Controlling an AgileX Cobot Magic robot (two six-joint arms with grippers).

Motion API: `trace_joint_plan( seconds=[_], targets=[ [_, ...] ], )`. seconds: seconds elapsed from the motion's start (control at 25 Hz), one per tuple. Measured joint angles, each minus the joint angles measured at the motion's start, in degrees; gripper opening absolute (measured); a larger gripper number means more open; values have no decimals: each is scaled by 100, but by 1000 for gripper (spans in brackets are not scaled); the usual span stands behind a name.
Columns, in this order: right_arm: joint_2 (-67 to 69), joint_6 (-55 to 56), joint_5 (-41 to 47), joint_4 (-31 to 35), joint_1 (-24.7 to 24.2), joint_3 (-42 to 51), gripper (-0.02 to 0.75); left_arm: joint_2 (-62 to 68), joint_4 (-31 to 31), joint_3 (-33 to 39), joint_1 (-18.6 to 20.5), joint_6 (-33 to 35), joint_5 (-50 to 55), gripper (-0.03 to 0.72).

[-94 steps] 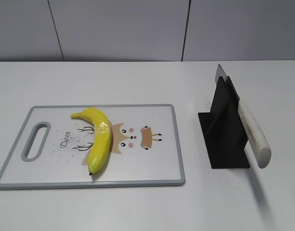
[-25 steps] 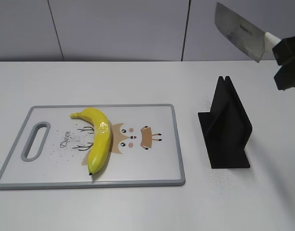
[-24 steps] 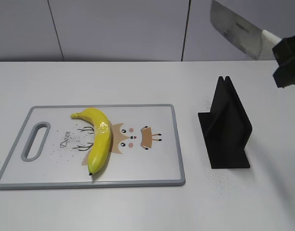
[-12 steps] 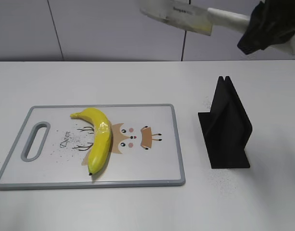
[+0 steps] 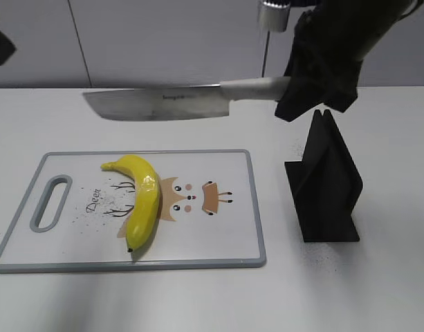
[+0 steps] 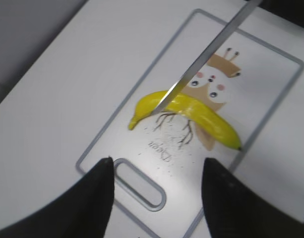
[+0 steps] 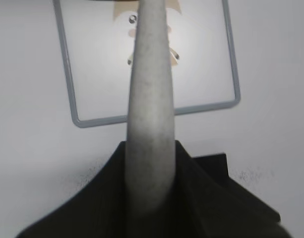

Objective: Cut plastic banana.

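Note:
I should go on moving my left gripper toward the knife's blade tip, which points into the gap between my open fingers, before the fingers close on the blade.
The yellow plastic banana lies on the white cutting board, left of its deer picture; it also shows in the left wrist view. My right gripper is shut on the pale handle of a big knife. The blade is held level in the air above the board, pointing left. My left gripper is open and empty, high above the board's handle slot. In the exterior view only a dark bit of the left arm shows at the top left.
A black knife stand stands empty on the white table right of the board. The board's grey rim shows in the right wrist view. A grey panelled wall runs behind the table.
The knife has left the stand. My right gripper has carried it up, then left and down, so the blade now hangs level over the board. The banana has not moved.

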Motion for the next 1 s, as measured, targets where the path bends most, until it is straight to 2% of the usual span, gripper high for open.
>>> trace_joint_plan(
  seconds=[0.12, 0.28, 0.88, 0.96, 1.0],
  targets=[
    [275, -529, 0, 427, 11, -32, 162, 496, -394, -360, -162, 753, 462, 547],
    [515, -1008, 0, 665, 88, -55, 162, 1001, -590, -557, -281, 1135, 579, 547],
    [923, -1218, -7, 1014, 105, -657, 162, 2095, -173, -563, -287, 1258, 557, 542],
    [967, -1223, -7, 1014, 105, -657, 162, 2155, -173, -568, -287, 1258, 530, 477],
    [982, -1224, -29, 1014, 105, -657, 162, 2196, -173, -568, -287, 1258, 525, 391]
  ],
)
